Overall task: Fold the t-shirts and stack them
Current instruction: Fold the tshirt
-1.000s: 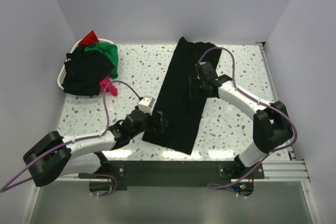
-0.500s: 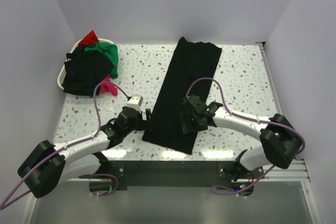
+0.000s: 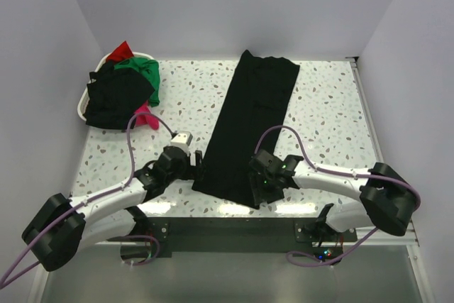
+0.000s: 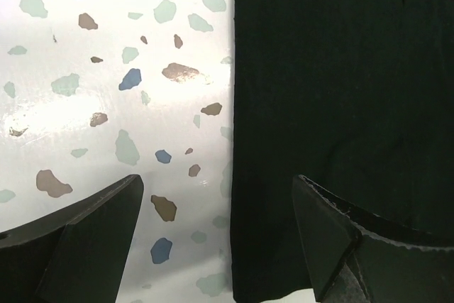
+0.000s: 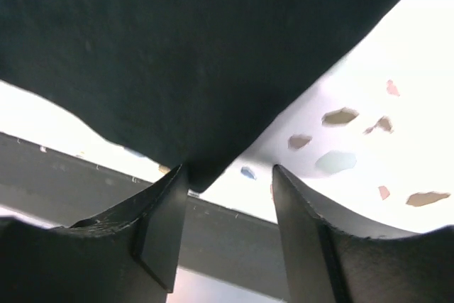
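Note:
The robot's left gripper straddles the black t-shirt's long edge (image 4: 233, 189) past the t-shirt's near corner, so it should move back and pinch that corner (image 3: 196, 186) before both grippers fold.
A black t-shirt (image 3: 250, 129), folded into a long narrow strip, lies slanted across the table from the far edge to the near edge. My left gripper (image 3: 201, 164) is open at the strip's near left corner; in the left wrist view its jaws (image 4: 216, 186) straddle the shirt's (image 4: 340, 97) left edge. My right gripper (image 3: 257, 191) sits at the near right corner. In the right wrist view it (image 5: 230, 172) is open, with the shirt's (image 5: 198, 47) corner tip against the left finger and a gap to the other. More t-shirts (image 3: 120, 94), black, green, red and pink, are piled at the far left.
The pile sits in a white basket (image 3: 81, 108) at the far left corner, with a pink piece (image 3: 146, 118) hanging onto the terrazzo table (image 3: 323, 111). A dark rail (image 5: 213, 235) runs along the table's near edge just below my right fingers. White walls enclose three sides.
My right arm has come from the strip's far half down to its near right corner, its jaws narrowing. My left gripper drew back slightly to the near left corner.

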Controlling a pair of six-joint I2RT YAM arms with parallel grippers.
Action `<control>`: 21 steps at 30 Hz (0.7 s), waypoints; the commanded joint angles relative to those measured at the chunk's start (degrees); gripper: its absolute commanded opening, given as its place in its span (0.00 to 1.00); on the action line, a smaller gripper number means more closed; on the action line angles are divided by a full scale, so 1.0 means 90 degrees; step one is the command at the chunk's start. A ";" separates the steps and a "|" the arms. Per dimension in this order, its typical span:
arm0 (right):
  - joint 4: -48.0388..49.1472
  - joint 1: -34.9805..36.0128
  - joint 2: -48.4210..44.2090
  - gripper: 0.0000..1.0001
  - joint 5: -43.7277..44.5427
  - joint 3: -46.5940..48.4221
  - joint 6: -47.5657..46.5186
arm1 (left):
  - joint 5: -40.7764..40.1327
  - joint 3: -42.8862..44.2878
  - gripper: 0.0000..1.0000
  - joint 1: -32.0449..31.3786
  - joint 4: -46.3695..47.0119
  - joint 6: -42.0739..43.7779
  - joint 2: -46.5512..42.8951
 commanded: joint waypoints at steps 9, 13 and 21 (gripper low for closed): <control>0.0323 0.0202 0.0156 0.39 -0.0313 -0.0147 0.0339 | 0.0241 0.0217 0.90 0.0041 -0.0591 0.0113 -0.0122; 0.0391 0.0211 0.0263 0.27 -0.0391 -0.0177 0.0310 | 0.0388 0.0188 0.82 0.0012 -0.0874 -0.0092 -0.0463; -0.0058 0.0211 0.0215 0.07 0.0048 -0.0059 0.0232 | 0.0437 0.0441 0.67 -0.0622 -0.1517 -0.0327 -0.0513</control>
